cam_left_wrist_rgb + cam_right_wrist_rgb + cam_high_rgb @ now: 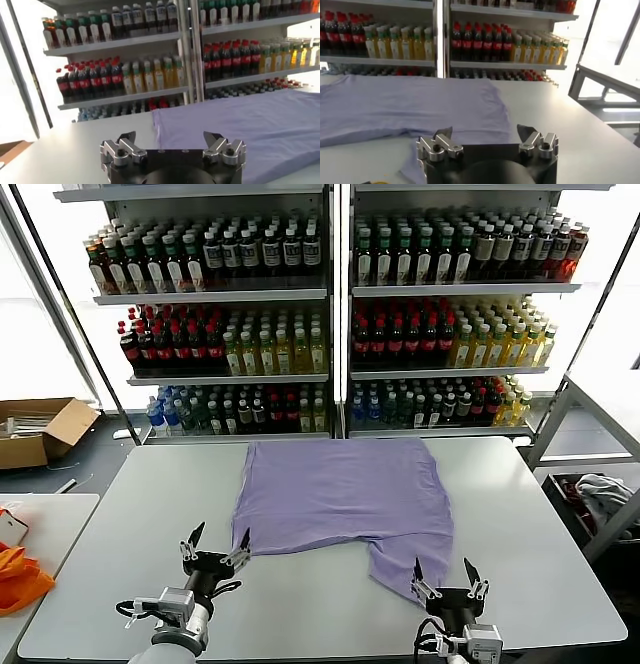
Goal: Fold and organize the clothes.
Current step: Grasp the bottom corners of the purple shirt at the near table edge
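Note:
My open right gripper should keep lowering toward the near edge (433, 583) of the sleeve, since the flat sleeve (405, 556) reaches toward it with the way clear, until the fingers straddle it and close.
The lavender T-shirt (345, 499) lies spread flat on the white table (130, 514), plain side up, with one sleeve reaching toward the front right. My left gripper (216, 536) is open and empty just in front of the shirt's front left corner. My right gripper (444, 569) is open and empty just in front of the front right sleeve. The shirt shows beyond the left gripper (169, 136) in the left wrist view (260, 125). It also shows beyond the right gripper (483, 132) in the right wrist view (405, 107).
Shelves of drink bottles (330, 314) stand behind the table. An orange cloth (18, 576) lies on a side table at the left. A cardboard box (40, 429) sits on the floor at the left. A grey-white cloth pile (600, 489) lies in a bin at the right.

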